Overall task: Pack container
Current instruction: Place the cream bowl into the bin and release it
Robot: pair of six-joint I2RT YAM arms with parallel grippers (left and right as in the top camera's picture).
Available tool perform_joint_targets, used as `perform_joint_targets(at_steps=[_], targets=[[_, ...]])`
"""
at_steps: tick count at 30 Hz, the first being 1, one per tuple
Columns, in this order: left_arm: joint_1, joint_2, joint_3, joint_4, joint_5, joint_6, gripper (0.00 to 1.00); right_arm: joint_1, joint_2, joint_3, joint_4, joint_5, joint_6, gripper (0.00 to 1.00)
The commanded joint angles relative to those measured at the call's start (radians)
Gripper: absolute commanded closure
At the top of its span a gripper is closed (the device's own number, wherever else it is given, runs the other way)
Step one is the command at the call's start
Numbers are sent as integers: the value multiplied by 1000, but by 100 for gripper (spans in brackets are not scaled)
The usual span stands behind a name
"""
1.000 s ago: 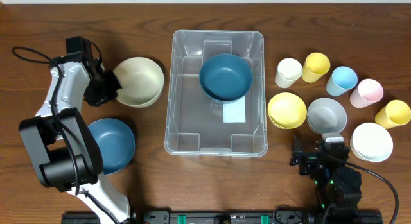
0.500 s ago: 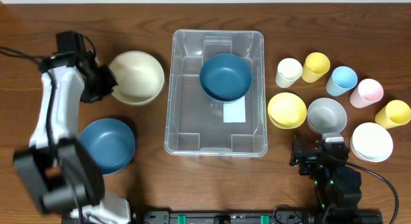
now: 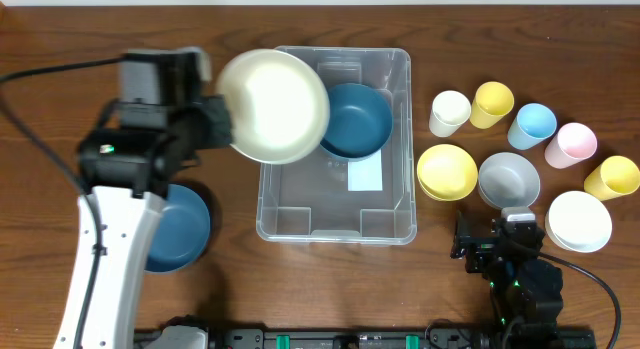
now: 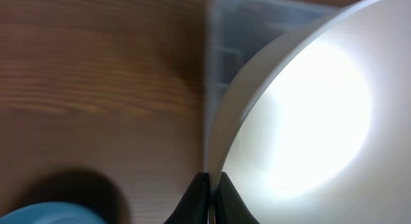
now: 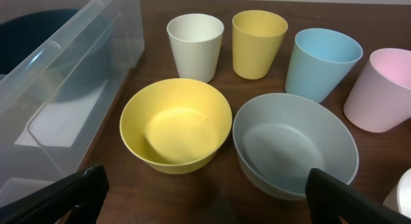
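Observation:
The robot's left gripper keeps going over the dark blue bowl (image 3: 360, 120) and lets go there, with the cream bowl's opening up (image 3: 273, 106) and the dark blue bowl empty.
The container (image 3: 338, 235) is a large clear bin at the table's middle, with a dark blue bowl (image 3: 352, 119) inside its far half. My left gripper (image 3: 224, 125) is shut on the left rim of a cream bowl (image 3: 275, 106), which hangs tilted above the container's far left corner. In the left wrist view the fingertips (image 4: 210, 180) pinch the cream bowl's (image 4: 308, 102) rim, with the container's wall (image 4: 221, 54) behind. My right gripper (image 3: 497, 241) rests low at the front right, open (image 5: 205, 193) and holding nothing, facing the yellow and grey bowls.
A blue bowl (image 3: 182, 225) lies on the table at the left, partly under my left arm. Right of the container stand a yellow bowl (image 5: 175, 124), a grey bowl (image 5: 294, 144), a white bowl (image 3: 579, 221) and several coloured cups (image 3: 531, 126).
My left arm has lifted the cream bowl off the table and carried it right, over the container's far left corner. The right arm has not moved.

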Motion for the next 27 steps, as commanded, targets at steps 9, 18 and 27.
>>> perform_joint_targets(at_steps=[9,18,27], targets=[[-194,254,8,159,5,-14,94,-8,-6,-3,-1,3,7,1],[-200,391,8,288,79,-21,92,-8,-6,-3,-1,3,7,1],[-195,325,51,274,117,-21,68,-8,-6,-3,-1,3,7,1]])
